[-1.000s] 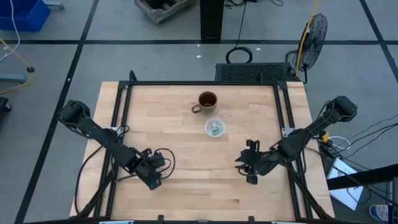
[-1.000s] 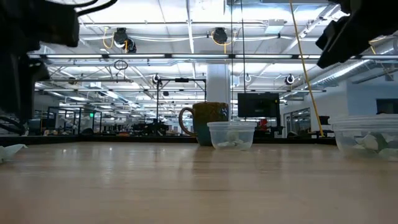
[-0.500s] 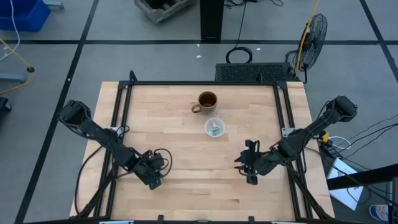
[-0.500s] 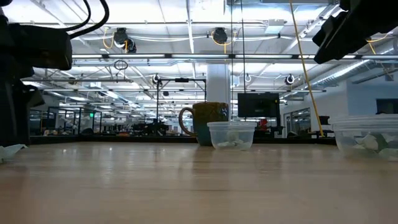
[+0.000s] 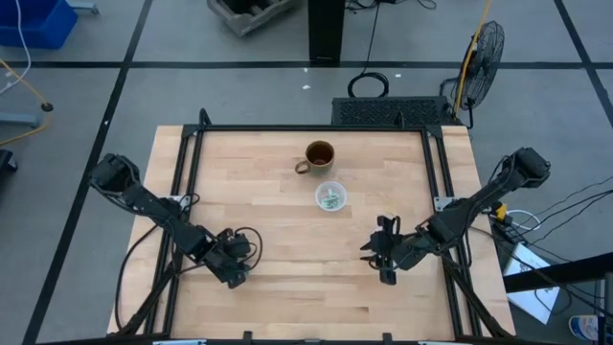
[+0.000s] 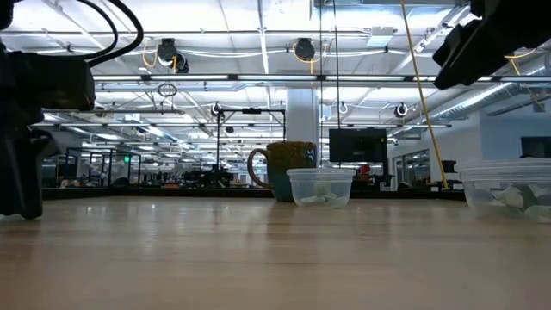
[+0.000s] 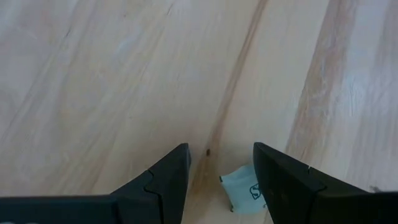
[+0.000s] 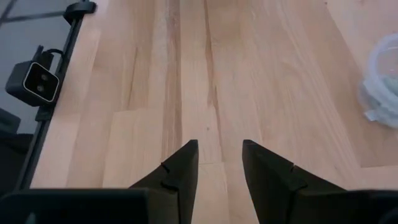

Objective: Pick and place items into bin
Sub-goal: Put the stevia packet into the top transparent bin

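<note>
I should turn my left gripper and move its open fingers around the stevia packet before closing them, because the stevia packet's end [image 7: 243, 189] shows beside one finger that covers the rest.
A pale green-and-white stevia packet [image 7: 239, 190] lies flat on the wood between my left gripper's open fingers [image 7: 221, 152], close to one of them. That gripper [image 5: 233, 271] is down at the table near its near-left part and shows at the low view's left edge [image 6: 21, 172]. More pale packets sit in a small clear bin [image 5: 330, 197] at mid-table [image 6: 320, 185], just in front of the brown mug [image 5: 318, 156]. My right gripper [image 5: 383, 259] hovers open [image 8: 219, 146] over bare wood at the near right. My left gripper comes from above with a finger on each side of the stevia packet [image 7: 236, 186]. The stevia packet lies on the table, partly behind one finger [image 7: 280, 177]; I cannot tell whether that finger touches it.
A second clear container [image 6: 508, 189] with pale bits shows at the low view's right edge. The brown mug [image 6: 288, 168] stands behind the clear bin. A small camera [image 8: 37, 81] is mounted on the black frame rail at the table's edge.
My left gripper has come down to the table onto the stevia packet at the near left; in the low view it now stands in front of the packet that showed there before. The right arm has kept still.
</note>
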Controlling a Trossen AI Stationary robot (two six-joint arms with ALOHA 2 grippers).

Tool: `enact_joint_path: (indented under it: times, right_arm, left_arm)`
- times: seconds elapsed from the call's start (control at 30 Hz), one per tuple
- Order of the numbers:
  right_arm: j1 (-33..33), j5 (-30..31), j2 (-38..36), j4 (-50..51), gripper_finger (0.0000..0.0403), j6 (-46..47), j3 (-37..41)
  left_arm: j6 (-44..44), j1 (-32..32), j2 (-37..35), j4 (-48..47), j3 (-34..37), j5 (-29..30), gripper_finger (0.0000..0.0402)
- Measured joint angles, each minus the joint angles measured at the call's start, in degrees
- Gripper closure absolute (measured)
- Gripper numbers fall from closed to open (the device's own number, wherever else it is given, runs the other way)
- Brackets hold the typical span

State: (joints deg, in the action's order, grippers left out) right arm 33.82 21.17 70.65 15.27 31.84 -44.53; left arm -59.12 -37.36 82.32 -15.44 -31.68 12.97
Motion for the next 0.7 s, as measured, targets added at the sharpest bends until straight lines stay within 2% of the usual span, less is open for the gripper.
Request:
enact_joint_path:
  times: [0.13,0.2,0.4,0.5,0.57,0.7]
  right_arm:
    - [0.0,-0.2,0.1,-7.2,0.0285,-0.1,5.0]
    - [0.0,-0.2,0.0,-11.5,0.0284,0.4,7.9]
    - [0.0,-0.4,0.0,-26.8,0.0288,3.4,14.5]
    - [0.0,-0.4,0.0,-32.6,0.0288,-3.1,15.4]
    - [0.0,-0.4,0.0,-35.4,0.0288,-8.1,15.3]
    - [-0.1,-0.3,0.0,-37.9,0.0288,-14.2,15.4]
  left_arm:
    - [2.5,0.0,0.0,0.6,0.1,-0.3,0.0217]
    - [3.1,0.0,0.0,0.5,0.1,-0.4,0.0233]
    - [4.1,0.1,0.1,-0.2,0.2,-0.2,0.0336]
    - [4.1,0.2,-0.4,0.0,0.0,-0.6,0.0387]
    - [2.5,0.8,-1.1,0.4,-0.6,-2.4,0.0393]
    - [-1.2,2.7,-2.8,0.5,-2.3,-6.6,0.0362]
